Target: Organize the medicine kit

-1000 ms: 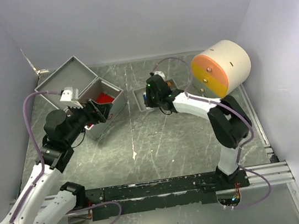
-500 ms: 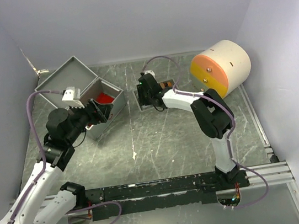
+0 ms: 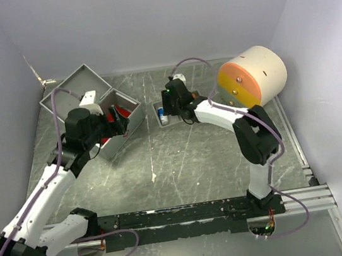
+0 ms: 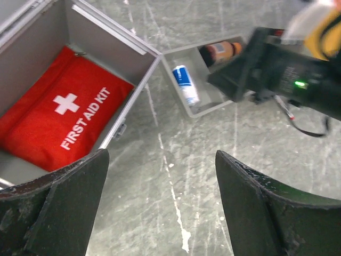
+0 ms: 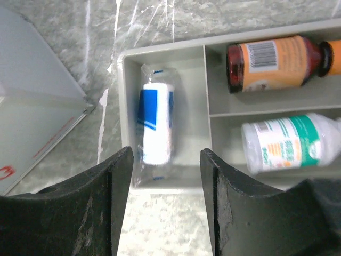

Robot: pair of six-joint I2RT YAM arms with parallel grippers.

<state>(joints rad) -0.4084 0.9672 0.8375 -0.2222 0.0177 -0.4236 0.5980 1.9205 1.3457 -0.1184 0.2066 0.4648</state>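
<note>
The tray (image 3: 164, 118) is crosswise to the slanted case, so next my left gripper pushes the case's side (image 3: 124, 139) from inside with one finger while my right gripper turns the tray to lie lengthwise.
The medicine kit (image 3: 114, 143), a grey metal case, stands open at the back left with its lid (image 3: 71, 91) laid back. A red first aid pouch (image 4: 59, 114) lies inside it. My left gripper (image 4: 161, 160) hovers open over bare table beside the case's right wall (image 4: 104, 40), holding nothing. To the right is a shallow divided tray (image 5: 206, 80). It holds a white-and-blue wrapped roll (image 5: 155, 124), an amber bottle (image 5: 274, 61) and a white bottle with a green label (image 5: 290, 141). My right gripper (image 5: 166, 160) is open just above the roll at the tray's near edge, gripping nothing.
A large cream cylinder with an orange face (image 3: 252, 78) sits at the back right, close behind my right arm. An aluminium rail (image 3: 294, 139) runs along the table's right side. Pale walls close in the left, back and right.
My right gripper's jaws have widened over the tray, and the wrapped roll now lies loose in its left compartment. My left arm has moved down toward the case.
</note>
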